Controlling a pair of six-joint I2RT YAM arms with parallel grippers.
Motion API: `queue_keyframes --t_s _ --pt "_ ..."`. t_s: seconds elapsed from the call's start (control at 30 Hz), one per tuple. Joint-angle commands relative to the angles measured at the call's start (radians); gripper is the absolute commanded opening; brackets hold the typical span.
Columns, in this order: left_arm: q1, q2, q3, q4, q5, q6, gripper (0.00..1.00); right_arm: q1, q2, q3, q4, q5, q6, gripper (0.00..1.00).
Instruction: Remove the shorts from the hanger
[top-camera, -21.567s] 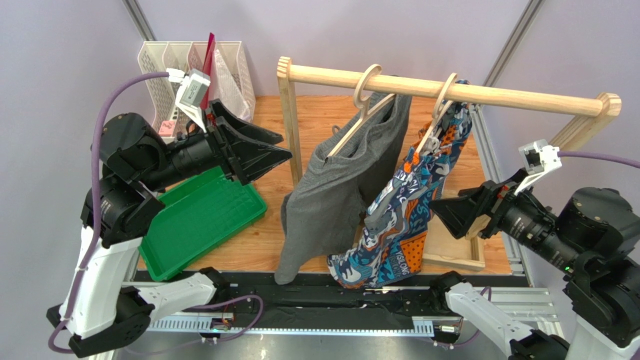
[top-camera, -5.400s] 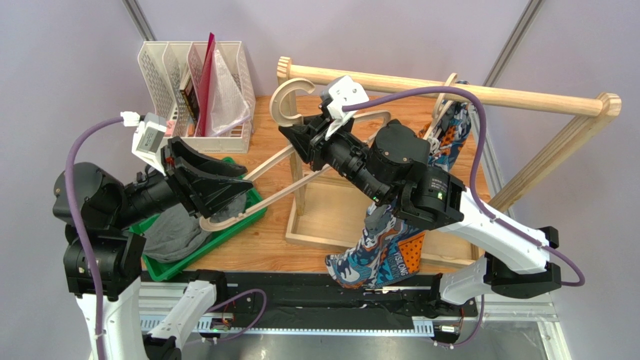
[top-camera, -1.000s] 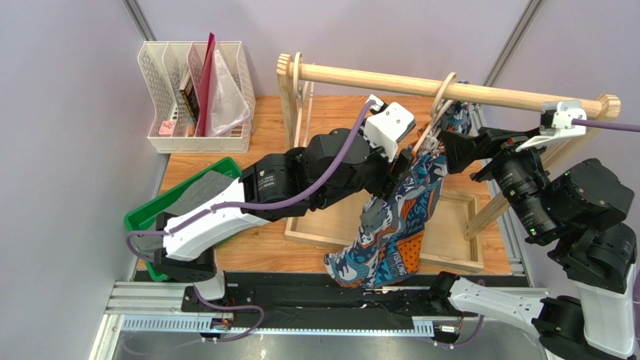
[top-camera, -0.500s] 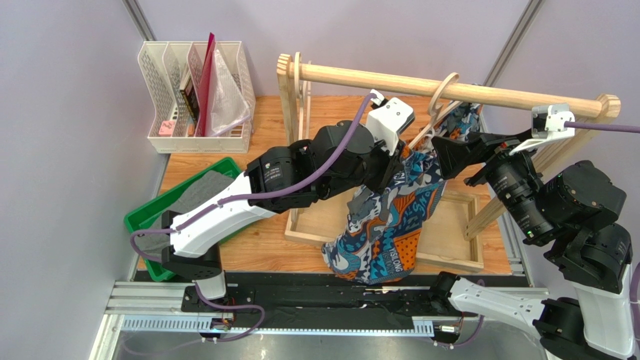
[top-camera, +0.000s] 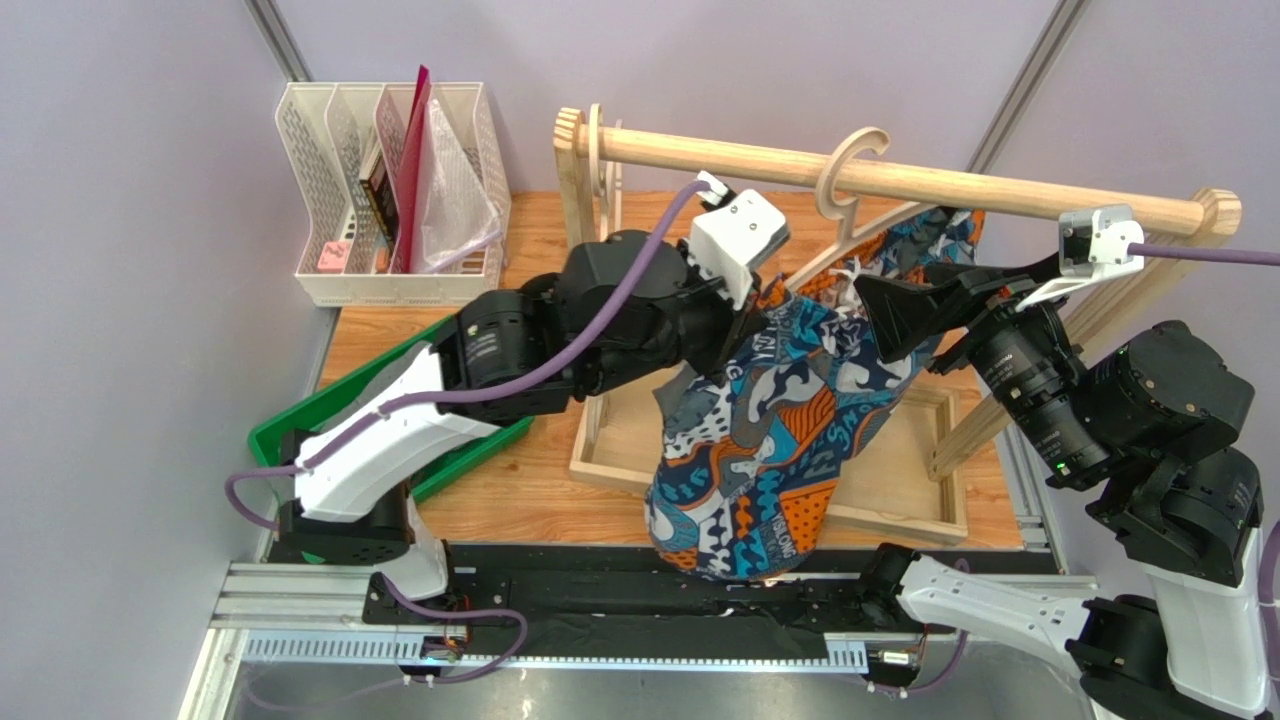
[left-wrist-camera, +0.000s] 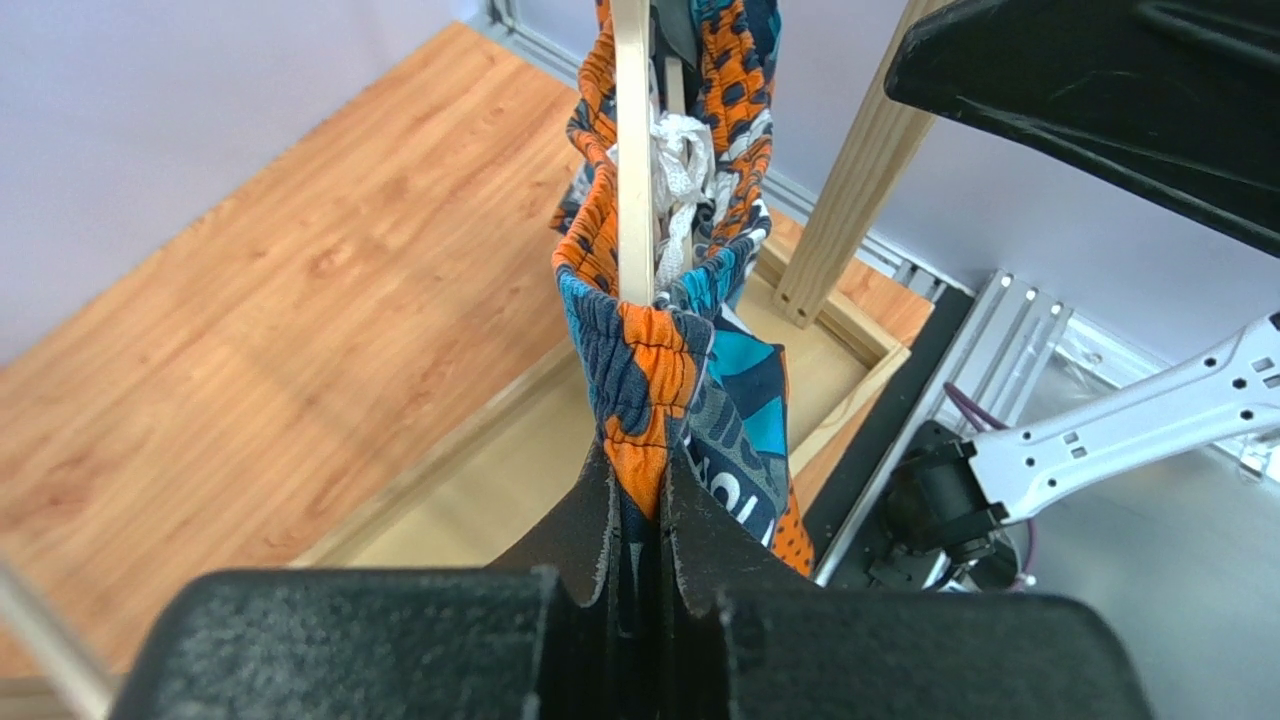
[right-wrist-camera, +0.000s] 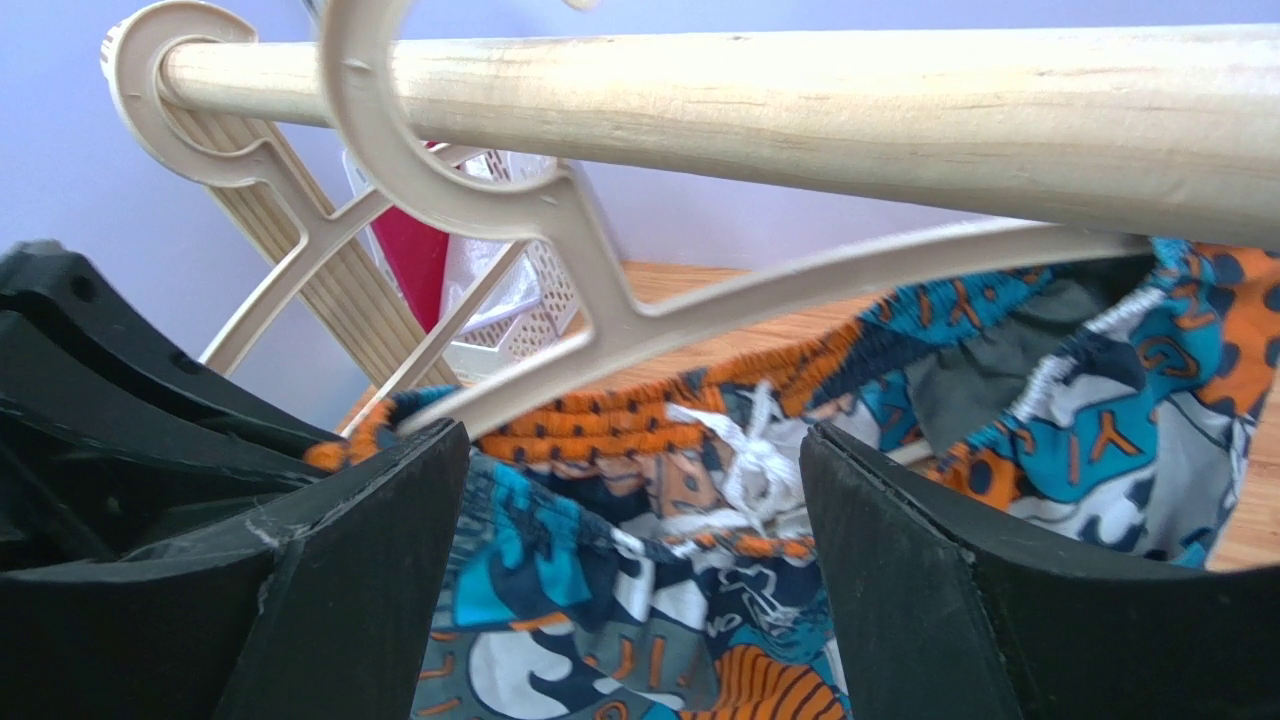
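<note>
The hanger's end (left-wrist-camera: 636, 282) is inside the waistband that my left gripper is pulling, and the hanger is swinging freely. I should therefore first hold the hanger just below the hook (top-camera: 846, 224) with my right gripper.
The patterned shorts (top-camera: 781, 435) hang from a pale wooden hanger (top-camera: 849, 162) hooked over the rail (top-camera: 992, 191). My left gripper (left-wrist-camera: 642, 468) is shut on the orange waistband edge of the shorts (left-wrist-camera: 649, 353), just below the hanger's bar (left-wrist-camera: 634, 150). It holds that edge out to the left, so the cloth is spread wide. My right gripper (right-wrist-camera: 631, 495) is open just under the rail (right-wrist-camera: 902, 105). The hanger (right-wrist-camera: 601, 300) and the shorts' waistband (right-wrist-camera: 646, 420) lie between and beyond its fingers, which touch neither.
An empty second hanger (top-camera: 597, 150) hangs at the rail's left end. The rack's wooden base frame (top-camera: 902, 488) lies under the shorts. A green tray (top-camera: 286, 435) sits front left, and a white file rack (top-camera: 391, 188) stands at the back left.
My left gripper has shut on the waistband and pulled it left, spreading the shorts. The hanger's hook has swung left on the rail. The right arm has moved slightly left.
</note>
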Motion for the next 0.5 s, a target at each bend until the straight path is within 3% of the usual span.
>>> queue_keyframes --t_s 0.0,0.47 --pt "0.008 -0.109 0.000 0.124 -0.033 0.106 0.00 -0.004 -0.004 0.002 0.049 -0.021 -0.003 0.86" --pt "0.014 -0.230 -0.155 0.162 0.085 0.209 0.00 -0.003 0.036 -0.002 0.154 -0.224 -0.049 0.86"
